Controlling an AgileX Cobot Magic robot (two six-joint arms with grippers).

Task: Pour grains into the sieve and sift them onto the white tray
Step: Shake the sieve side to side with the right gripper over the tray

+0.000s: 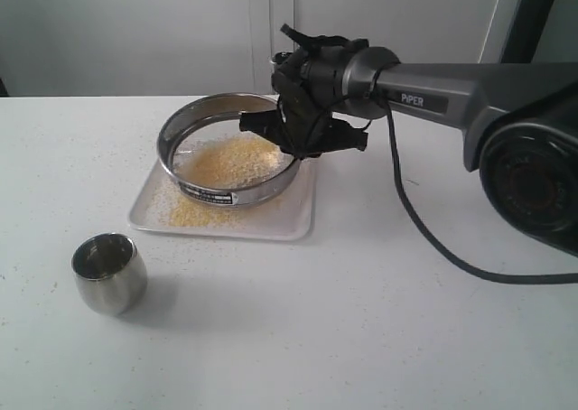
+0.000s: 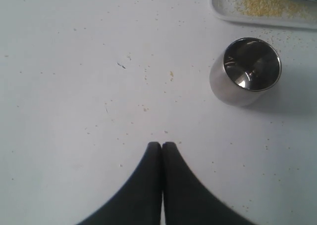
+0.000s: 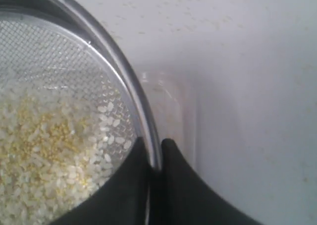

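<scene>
I should keep swinging the sieve back and forth over the white tray (image 1: pixel 287 220) with my right gripper, because yellow grains lie mixed (image 3: pixel 52 138) among whitish grains on the sieve's mesh.
The sieve (image 1: pixel 228 148) is held tilted just above the white tray (image 1: pixel 291 213), its label plate facing the front. Pale yellow and whitish grains (image 1: pixel 233 162) lie heaped on its mesh (image 3: pixel 54 76). More grains (image 1: pixel 191 214) are scattered on the tray under it. My right gripper (image 1: pixel 305 139) is shut on the sieve's rim (image 3: pixel 143 121), one finger inside the ring and one outside. My left gripper (image 2: pixel 162 145) is shut with nothing in it, hovering over bare table; it does not show in the exterior view.
A small rounded steel cup (image 1: pixel 109 272) stands upright and empty in front of the tray's left corner, and shows too in the left wrist view (image 2: pixel 246 71). Stray grains (image 2: pixel 171 75) dot the white table. The right arm's black cable (image 1: pixel 433 238) trails over the table at the right.
</scene>
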